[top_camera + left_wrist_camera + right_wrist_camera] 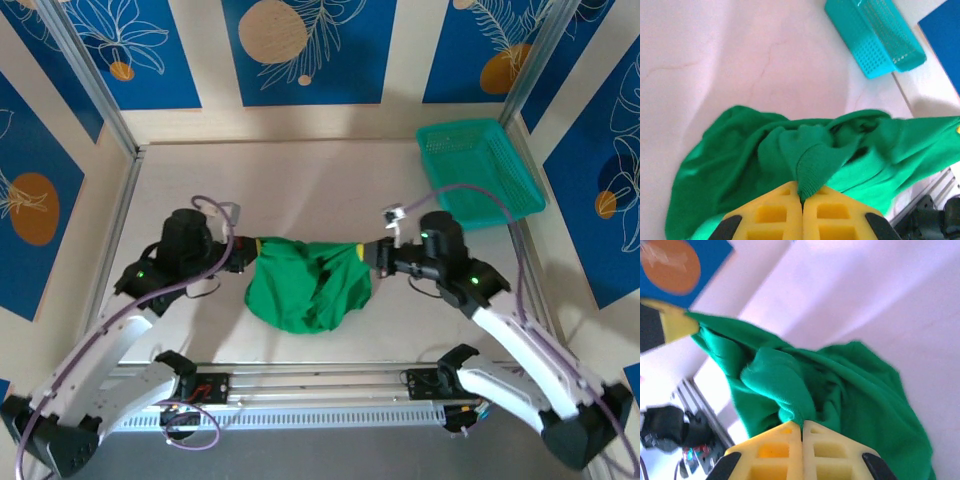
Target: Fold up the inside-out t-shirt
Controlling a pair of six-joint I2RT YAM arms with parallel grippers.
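Note:
The green t-shirt is hanging bunched up from a ribbed edge [813, 167] in my left gripper and a fold in my right gripper. Next, I put it down and take hold of its edges again.
The green t-shirt [305, 285] hangs bunched and wrinkled between my two grippers over the middle of the table. At its left top corner my left gripper [248, 251] is shut on the cloth; its yellow fingers [775, 215] pinch a ribbed edge of the t-shirt [815, 167]. My right gripper [370, 254] is shut on the right top corner, and its yellow fingers [830, 455] clamp a fold of the t-shirt [785, 385]. The shirt's lower part sags onto the table. The left gripper's yellow fingertip [677, 322] shows in the right wrist view, at the cloth's far end.
A teal mesh basket [480, 170] stands at the back right of the table and shows as the basket [875, 35] in the left wrist view. A metal rail [320, 385] runs along the near edge between the arm bases. Blue patterned panels wall the table.

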